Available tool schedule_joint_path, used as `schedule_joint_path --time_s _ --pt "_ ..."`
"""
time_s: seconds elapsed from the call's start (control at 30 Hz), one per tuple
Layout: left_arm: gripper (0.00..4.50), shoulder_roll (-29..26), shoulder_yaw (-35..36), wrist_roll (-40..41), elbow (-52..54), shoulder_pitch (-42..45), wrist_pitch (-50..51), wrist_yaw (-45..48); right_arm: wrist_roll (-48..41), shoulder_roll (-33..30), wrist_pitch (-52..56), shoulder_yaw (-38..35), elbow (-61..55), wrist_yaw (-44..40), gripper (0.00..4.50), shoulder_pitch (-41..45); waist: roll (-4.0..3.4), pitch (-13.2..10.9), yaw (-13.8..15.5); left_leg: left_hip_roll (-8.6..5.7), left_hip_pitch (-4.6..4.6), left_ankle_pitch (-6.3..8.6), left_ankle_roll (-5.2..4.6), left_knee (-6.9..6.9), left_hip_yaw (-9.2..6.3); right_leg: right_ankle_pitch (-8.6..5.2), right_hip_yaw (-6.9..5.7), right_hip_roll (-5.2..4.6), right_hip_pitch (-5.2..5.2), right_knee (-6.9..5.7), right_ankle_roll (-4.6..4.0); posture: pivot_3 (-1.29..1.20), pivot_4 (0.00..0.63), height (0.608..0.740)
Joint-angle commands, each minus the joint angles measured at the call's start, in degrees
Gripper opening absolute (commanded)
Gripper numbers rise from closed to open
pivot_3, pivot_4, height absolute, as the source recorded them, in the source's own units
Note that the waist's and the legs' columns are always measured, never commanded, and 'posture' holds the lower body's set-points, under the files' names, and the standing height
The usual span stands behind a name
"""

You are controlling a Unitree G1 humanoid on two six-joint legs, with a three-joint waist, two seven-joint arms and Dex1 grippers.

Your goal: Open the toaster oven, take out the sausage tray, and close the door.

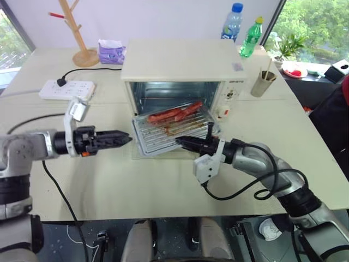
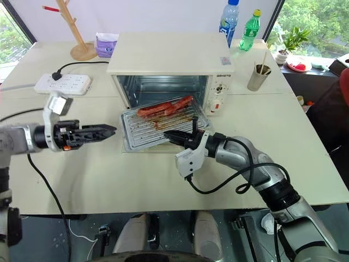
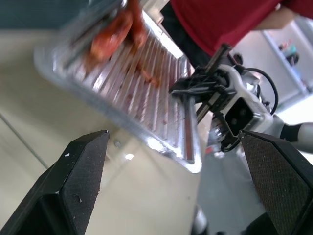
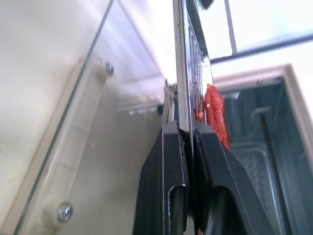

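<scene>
The red sausages [image 1: 175, 113] lie loose on shallow ribs [image 1: 158, 140], so I expect them to shift toward the silver tray's near edge when I carry the tray by its rim.
The cream-white toaster oven [image 1: 180, 60] stands at the middle of the table. Its glass door [image 2: 143, 149] lies folded down flat in front of it. The silver sausage tray [image 1: 155, 135] is fully out of the cavity, held over the door, with red sausages [image 1: 174, 113] at its far end. My right gripper [image 1: 182, 142] is shut on the tray's front edge, and its fingers [image 4: 168, 156] clamp the thin metal rim. My left gripper [image 1: 128, 138] hangs level just left of the tray, pointing at it. It is open, with nothing between its fingers [image 3: 83, 186].
A power strip [image 1: 66, 89], a wooden stand [image 1: 82, 38] and a purple tissue pack [image 1: 112, 52] sit at the back left. Two bottles [image 1: 251, 37] and a metal cup [image 1: 263, 83] stand to the oven's right. A person in red [image 1: 344, 93] is at the right edge.
</scene>
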State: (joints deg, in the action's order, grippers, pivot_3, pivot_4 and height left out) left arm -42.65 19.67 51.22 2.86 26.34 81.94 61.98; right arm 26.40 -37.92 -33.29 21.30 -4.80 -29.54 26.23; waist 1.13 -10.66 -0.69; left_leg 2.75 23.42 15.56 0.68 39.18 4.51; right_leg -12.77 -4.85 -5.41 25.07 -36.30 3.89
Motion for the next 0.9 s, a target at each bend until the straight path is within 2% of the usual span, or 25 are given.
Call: schedule_joint_path --time_s 0.03,0.27,0.67,0.77,0.83,0.9 --pt "4.50 3.31 5.23 4.52 2.83 -0.54 5.82 -6.61 -2.65 0.11 -1.80 -1.81 -0.87 -0.60 0.07 1.73 0.03 0.01 0.02 0.00 0.00 -0.01 0.01 0.00 0.00 0.00 -0.01 0.00 -0.01 0.00 0.00 0.00 0.150 0.722" --pt "4.50 14.15 10.56 10.10 -0.65 0.62 10.56 -21.28 -3.23 1.40 -2.49 -0.54 -0.38 -2.73 0.07 1.82 0.07 0.02 -0.02 -0.02 -0.14 -0.06 0.11 0.00 -0.02 0.01 -0.01 -0.04 -0.17 0.00 0.00 0.00 0.150 0.722" --pt "4.50 17.34 8.70 27.06 -2.66 0.28 10.56 -37.05 -2.14 3.03 -3.11 -0.72 1.39 -3.35 0.07 2.92 0.07 0.02 -0.02 -0.01 -0.17 -0.10 0.18 0.00 -0.10 0.01 0.00 -0.08 -0.19 0.00 -0.01 0.00 0.150 0.722" --pt "3.74 17.11 8.50 30.06 -3.11 0.02 10.56 -39.64 -1.80 3.18 -3.37 -0.99 1.43 -3.17 0.00 2.92 0.07 0.02 0.01 -0.02 -0.17 -0.10 0.19 0.00 -0.09 0.01 0.00 -0.08 -0.19 0.00 -0.01 0.00 0.150 0.722" --pt "2.98 16.50 7.74 30.97 -1.90 -0.77 10.35 -40.20 -1.53 3.08 -3.62 -1.20 1.52 -2.97 0.00 2.97 0.07 0.02 0.00 -0.02 -0.17 -0.11 0.20 0.00 -0.09 0.01 0.00 -0.09 -0.20 0.00 -0.01 0.00 0.150 0.722" --pt "1.79 16.28 7.20 32.90 -1.89 -1.32 10.01 -41.35 -1.42 2.86 -3.92 -1.41 1.61 -2.86 0.00 2.96 0.07 0.02 -0.02 -0.03 -0.18 -0.11 0.20 0.00 -0.08 0.01 0.00 -0.09 -0.20 0.00 -0.01 0.00 0.150 0.722"
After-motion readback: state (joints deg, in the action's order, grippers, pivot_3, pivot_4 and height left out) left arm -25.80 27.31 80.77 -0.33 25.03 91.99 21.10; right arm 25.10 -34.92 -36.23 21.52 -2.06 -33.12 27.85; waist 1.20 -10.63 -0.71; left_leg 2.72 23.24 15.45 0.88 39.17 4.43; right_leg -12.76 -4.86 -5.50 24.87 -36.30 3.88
